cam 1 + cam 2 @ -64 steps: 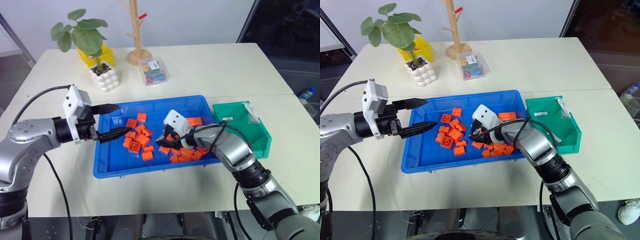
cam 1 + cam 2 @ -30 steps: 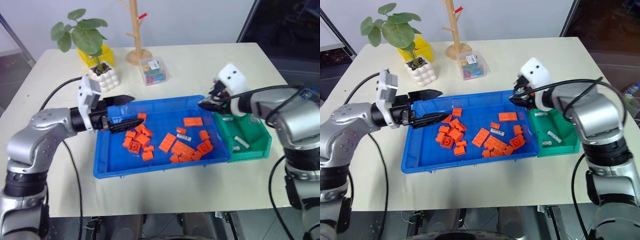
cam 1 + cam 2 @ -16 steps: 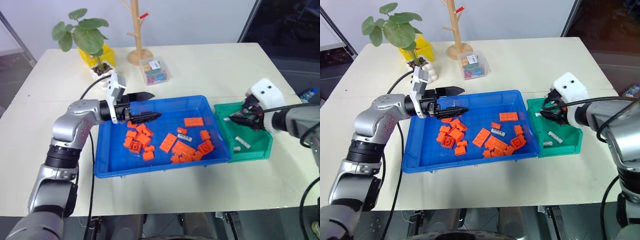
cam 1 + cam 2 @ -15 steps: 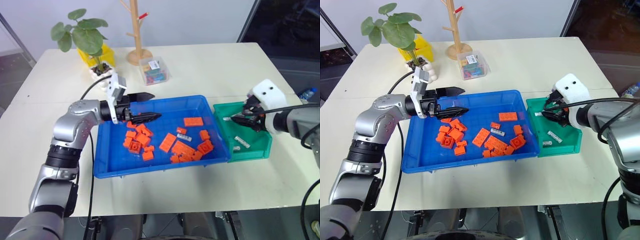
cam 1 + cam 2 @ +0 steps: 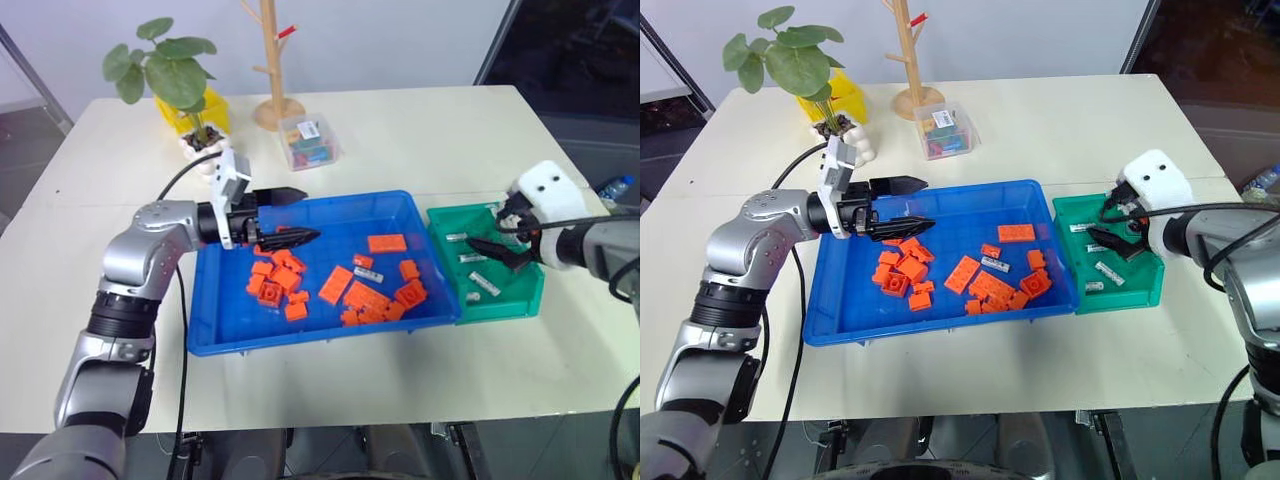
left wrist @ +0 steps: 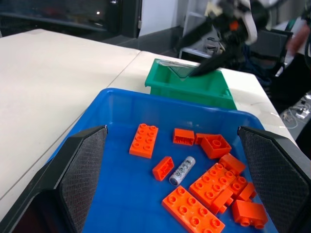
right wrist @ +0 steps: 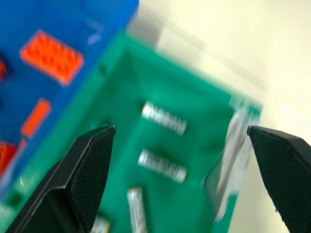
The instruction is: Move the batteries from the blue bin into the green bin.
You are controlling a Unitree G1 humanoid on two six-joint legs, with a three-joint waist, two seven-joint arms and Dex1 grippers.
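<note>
The blue bin's battery lies free of the orange bricks beside it, so my right gripper should keep moving there until its fingers close across the battery's body.
The blue bin lies mid-table with one battery among orange bricks; the left wrist view shows this battery too. To its right sits the green bin, holding several batteries; four of them appear in the right wrist view. My right gripper hovers over the green bin, open and empty. Over the blue bin's far left corner, my left gripper is open, pointing toward the bricks with nothing between its fingers.
At the back of the table stand a potted plant, a yellow container, a wooden stand and a clear box of colourful bits. A clear plastic piece leans inside the green bin.
My right gripper carried a battery from the blue bin to over the green bin and opened; one more battery now lies there. My left gripper moved right over the blue bin's corner.
</note>
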